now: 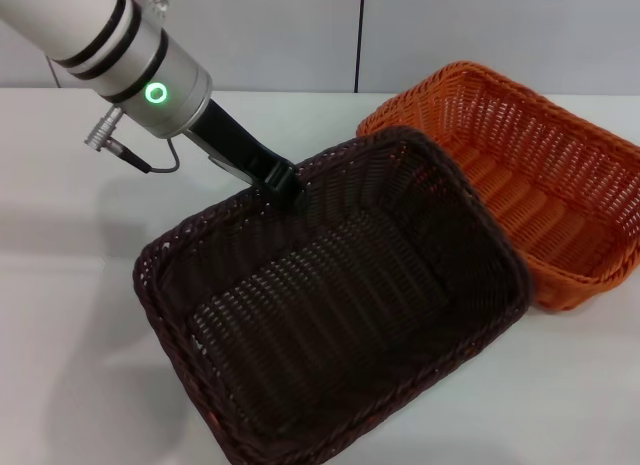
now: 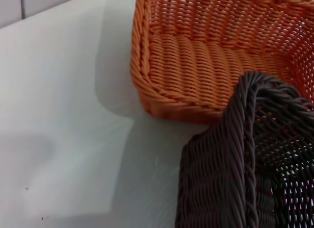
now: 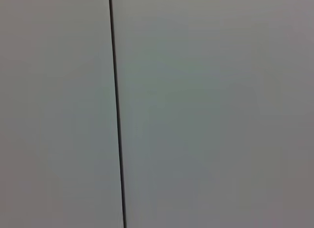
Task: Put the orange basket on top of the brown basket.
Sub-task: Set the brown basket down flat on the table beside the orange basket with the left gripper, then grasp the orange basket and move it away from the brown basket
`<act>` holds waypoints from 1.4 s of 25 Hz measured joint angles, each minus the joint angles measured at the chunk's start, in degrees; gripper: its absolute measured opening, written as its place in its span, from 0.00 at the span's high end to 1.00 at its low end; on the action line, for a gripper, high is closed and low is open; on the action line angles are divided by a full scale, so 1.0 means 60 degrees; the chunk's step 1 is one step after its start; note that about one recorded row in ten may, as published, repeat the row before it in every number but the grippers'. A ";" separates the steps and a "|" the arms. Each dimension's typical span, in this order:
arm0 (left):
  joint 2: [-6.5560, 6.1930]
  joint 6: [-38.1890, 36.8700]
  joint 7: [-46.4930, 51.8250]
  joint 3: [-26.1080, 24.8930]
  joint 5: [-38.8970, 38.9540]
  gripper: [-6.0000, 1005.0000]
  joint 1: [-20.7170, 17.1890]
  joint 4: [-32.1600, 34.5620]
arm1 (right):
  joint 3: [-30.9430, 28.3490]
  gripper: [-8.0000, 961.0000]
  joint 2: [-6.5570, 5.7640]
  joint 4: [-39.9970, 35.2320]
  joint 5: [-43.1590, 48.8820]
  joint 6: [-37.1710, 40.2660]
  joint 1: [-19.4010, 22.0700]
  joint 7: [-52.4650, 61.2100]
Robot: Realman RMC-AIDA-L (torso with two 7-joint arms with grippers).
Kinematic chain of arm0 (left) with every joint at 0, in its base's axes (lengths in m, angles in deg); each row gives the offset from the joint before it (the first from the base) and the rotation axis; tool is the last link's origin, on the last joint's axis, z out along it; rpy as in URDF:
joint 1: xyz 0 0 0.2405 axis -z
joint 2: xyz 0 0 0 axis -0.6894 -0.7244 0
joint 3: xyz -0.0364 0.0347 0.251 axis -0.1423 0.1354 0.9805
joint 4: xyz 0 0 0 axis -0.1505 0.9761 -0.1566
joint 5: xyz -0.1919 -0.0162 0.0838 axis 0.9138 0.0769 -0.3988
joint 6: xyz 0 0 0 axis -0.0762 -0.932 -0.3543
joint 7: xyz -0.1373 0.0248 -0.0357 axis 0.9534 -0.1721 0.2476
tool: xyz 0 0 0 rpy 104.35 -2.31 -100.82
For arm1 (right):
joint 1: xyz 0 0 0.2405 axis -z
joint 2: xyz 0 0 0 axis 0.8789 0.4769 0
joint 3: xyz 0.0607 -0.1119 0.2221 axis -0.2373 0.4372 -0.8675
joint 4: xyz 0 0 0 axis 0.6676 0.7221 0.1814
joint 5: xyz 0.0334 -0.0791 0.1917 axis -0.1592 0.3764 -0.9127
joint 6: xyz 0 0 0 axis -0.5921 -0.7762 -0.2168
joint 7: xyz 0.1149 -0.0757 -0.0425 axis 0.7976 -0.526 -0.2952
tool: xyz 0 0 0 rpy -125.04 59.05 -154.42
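The brown basket's raised corner is over the orange basket's rim. My left gripper should put the brown basket down first, and then my right gripper should lift the orange basket.
The brown basket fills the middle of the head view. It sits tilted, and its far right corner overlaps the near rim of the orange basket, which stands on the table at the back right. My left gripper reaches in from the upper left and is clamped on the brown basket's far rim. The left wrist view shows the brown basket's corner raised in front of the orange basket. My right gripper is out of view.
The white table stretches to the left and front of the baskets. A grey wall with a vertical seam rises behind the table. The right wrist view shows only a wall panel with a seam.
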 joint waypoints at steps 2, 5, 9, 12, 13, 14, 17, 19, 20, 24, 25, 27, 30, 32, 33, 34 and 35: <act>0.0014 -0.0012 0.0042 -0.0005 0.0003 0.66 -0.0037 0.0008 | 0.0001 0.21 0.0000 0.0029 0.0000 -0.0004 -0.0030 0.0000; 0.0020 -0.0015 0.0050 -0.0009 0.0006 0.65 -0.0125 0.0015 | -0.0052 0.21 -0.0010 0.0079 0.0000 -0.0017 -0.0087 0.0001; -0.0023 -0.0024 0.0015 -0.0009 0.0006 0.63 -0.0221 -0.0027 | -0.0101 0.21 0.0069 0.0034 0.0000 -0.0081 -0.0102 0.0002; -0.0173 -0.0341 -0.0409 -0.0009 0.0206 0.60 -0.0576 -0.0413 | -0.0111 0.21 0.0213 -0.0170 -0.0003 -0.0493 -0.0105 0.0075; -0.0180 -0.0455 -0.0568 -0.0009 0.0319 0.57 -0.0688 -0.0540 | -0.0104 0.21 0.0283 -0.0369 -0.0021 -0.0783 -0.0090 0.0214; -0.0180 -0.0455 -0.0568 -0.0009 0.0319 0.55 -0.0688 -0.0540 | -0.0081 0.21 0.0336 -0.0539 -0.0035 -0.1035 -0.0060 0.0405; -0.0230 -0.1207 -0.1540 -0.0031 0.1559 0.47 -0.1537 -0.1252 | 0.0294 0.21 0.0455 -0.1080 0.0000 -0.1861 0.0162 0.1655; -0.0241 -0.1542 -0.2233 -0.0085 0.2712 0.42 -0.2066 -0.1582 | 0.1200 0.21 0.0466 -0.1496 0.0039 -0.2434 0.0468 0.3096; -0.0241 -0.1542 -0.2233 -0.0085 0.2712 0.39 -0.2066 -0.1582 | 0.1918 0.21 0.0434 -0.1786 0.0127 -0.2745 0.0691 0.4010; -0.0090 -0.1875 -0.3377 -0.0347 0.4623 0.25 -0.2856 -0.1584 | 0.5078 0.21 -0.0013 -0.3164 0.1543 -0.2988 0.1746 0.8652; 0.0009 -0.2045 -0.4326 -0.0515 0.6053 0.22 -0.3309 -0.1203 | 0.5601 0.21 -0.0171 -0.3484 0.2053 -0.2715 0.1983 0.9725; 0.0079 -0.2193 -0.5293 -0.0583 0.7469 0.14 -0.3734 -0.0753 | 0.6023 0.21 -0.0549 -0.3936 0.3220 -0.1811 0.2320 1.1779; 0.0138 -0.2365 -0.6299 -0.0533 0.8913 0.14 -0.4168 -0.0403 | 0.5645 0.21 -0.1229 -0.4422 0.5193 -0.0116 0.2529 1.4412; 0.0139 -0.2493 -0.7183 -0.0492 1.0014 0.14 -0.4275 0.0260 | 0.4912 0.21 -0.1671 -0.4820 0.6691 0.1188 0.2561 1.6012; 0.0139 -0.2493 -0.7183 -0.0492 1.0014 0.14 -0.4275 0.0260 | 0.4507 0.21 -0.1838 -0.5057 0.7313 0.1700 0.2557 1.6678; 0.0130 -0.2530 -0.7406 -0.0491 1.0332 0.14 -0.4260 0.0534 | 0.3984 0.21 -0.1952 -0.5370 0.8201 0.2356 0.2532 1.7437; 0.0130 -0.2530 -0.7406 -0.0491 1.0332 0.14 -0.4260 0.0534 | 0.3388 0.21 -0.2090 -0.5717 0.9140 0.2952 0.2457 1.8215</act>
